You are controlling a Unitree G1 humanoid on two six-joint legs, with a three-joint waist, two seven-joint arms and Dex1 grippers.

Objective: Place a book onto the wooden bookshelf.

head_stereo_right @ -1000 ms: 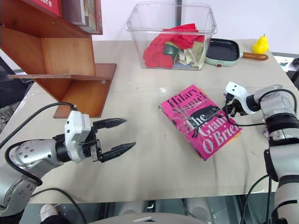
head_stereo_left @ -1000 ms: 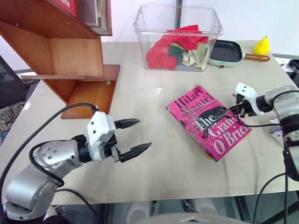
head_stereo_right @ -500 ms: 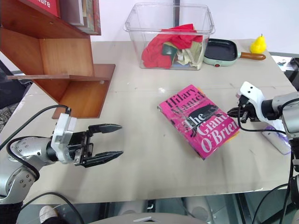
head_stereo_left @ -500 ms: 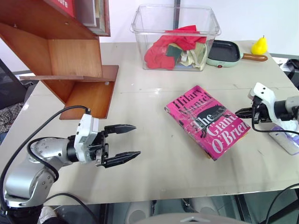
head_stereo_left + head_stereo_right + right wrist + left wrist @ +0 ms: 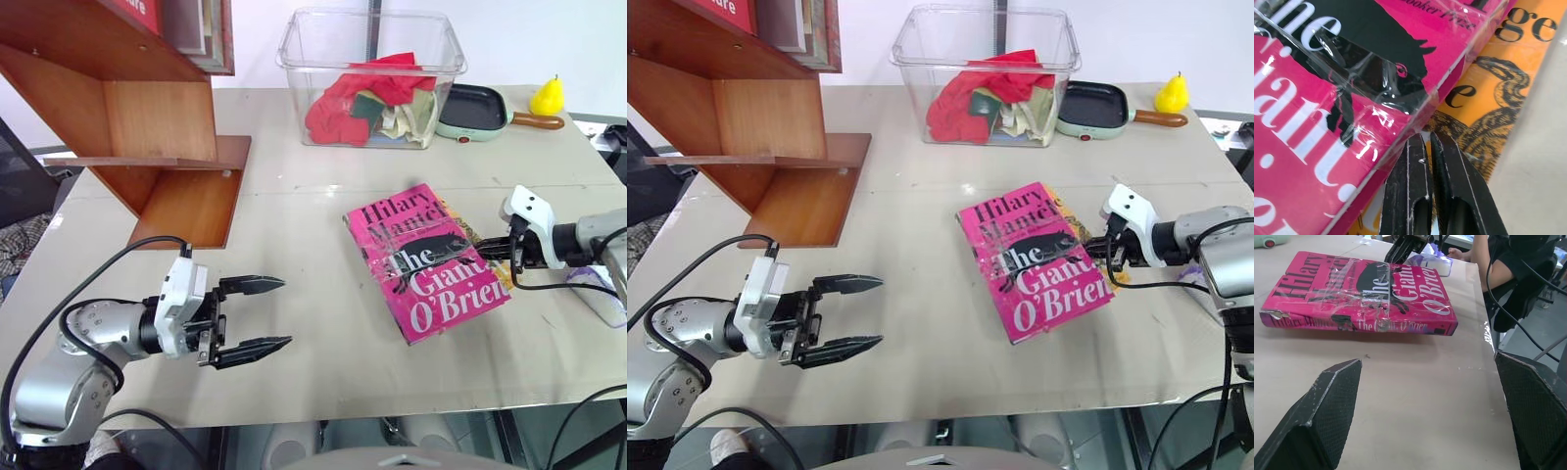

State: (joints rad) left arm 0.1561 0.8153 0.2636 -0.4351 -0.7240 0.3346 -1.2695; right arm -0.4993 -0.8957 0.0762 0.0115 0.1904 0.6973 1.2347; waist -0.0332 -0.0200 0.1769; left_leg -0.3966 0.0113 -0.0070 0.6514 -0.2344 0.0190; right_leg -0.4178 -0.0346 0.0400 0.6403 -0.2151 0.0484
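Observation:
The pink book (image 5: 427, 266) will stay shut when the robot lifts it to the wooden bookshelf, because clear tape (image 5: 397, 229) wraps across the book's cover and spine.
The bright pink book (image 5: 423, 262) lies flat at the table's middle right, on top of an orange-yellow book (image 5: 1498, 98) that peeks out along its right edge. My right gripper (image 5: 482, 249) is shut. Its fingertips (image 5: 1418, 147) rest on the orange cover, right against the pink book's side edge. My left gripper (image 5: 284, 313) hovers open and level over the near left of the table, pointing toward the pink book (image 5: 1361, 289) with a wide gap of bare table between. The wooden bookshelf (image 5: 147, 117) stands at the far left.
A clear plastic bin (image 5: 372, 44) of cloths stands at the back centre. A green pan (image 5: 475, 108) and a yellow pear (image 5: 549, 96) lie behind the books. A white and purple item (image 5: 600, 294) lies at the right edge. A person (image 5: 1484, 254) sits beyond the table's right side.
My right gripper has moved left against the pink book, which has swung and slid leftward off the orange book. My left gripper has drawn back slightly and turned.

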